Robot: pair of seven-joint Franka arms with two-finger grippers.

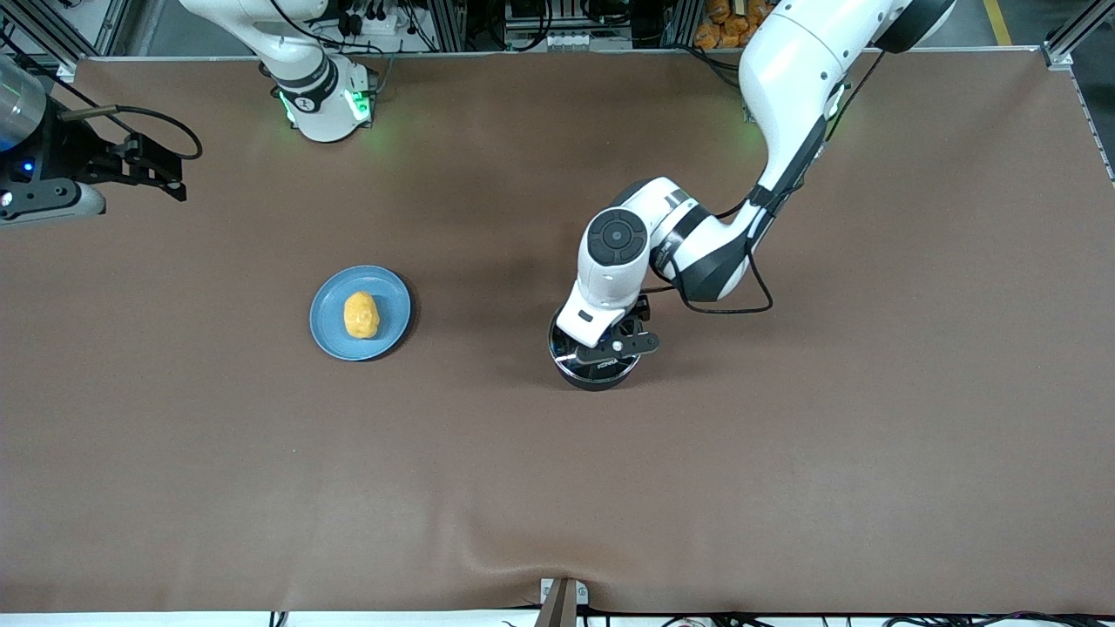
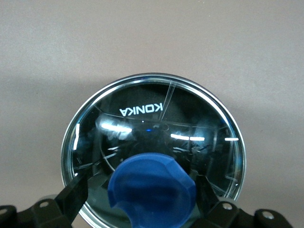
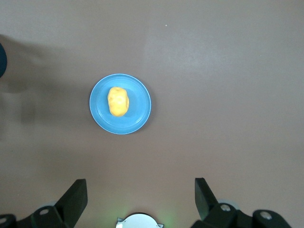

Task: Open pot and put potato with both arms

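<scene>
I can see only plain dark through the clear glass lid (image 2: 192, 111), so I expect the black pot (image 1: 596, 380) to be empty when I take the lid off.
The black pot (image 1: 596, 380) stands mid-table, mostly hidden under my left gripper (image 1: 612, 350); its handle does not show. The clear glass lid (image 2: 152, 118) lies on the pot. My left gripper (image 2: 142, 192) is open, low over the lid, with a finger on either side of the blue knob (image 2: 152, 190). The yellow-orange potato (image 1: 360, 314) lies on the light-blue plate (image 1: 327, 326), toward the right arm's end. It also shows in the right wrist view (image 3: 118, 101). My right gripper (image 1: 161, 170) is open and empty, held high above the table (image 3: 140, 187).
Brown cloth covers the table (image 1: 784, 453). The left arm's wrist and a looping black cable (image 1: 732, 305) hang just beside the pot. The right arm's base (image 1: 324, 104) stands at the table's back edge.
</scene>
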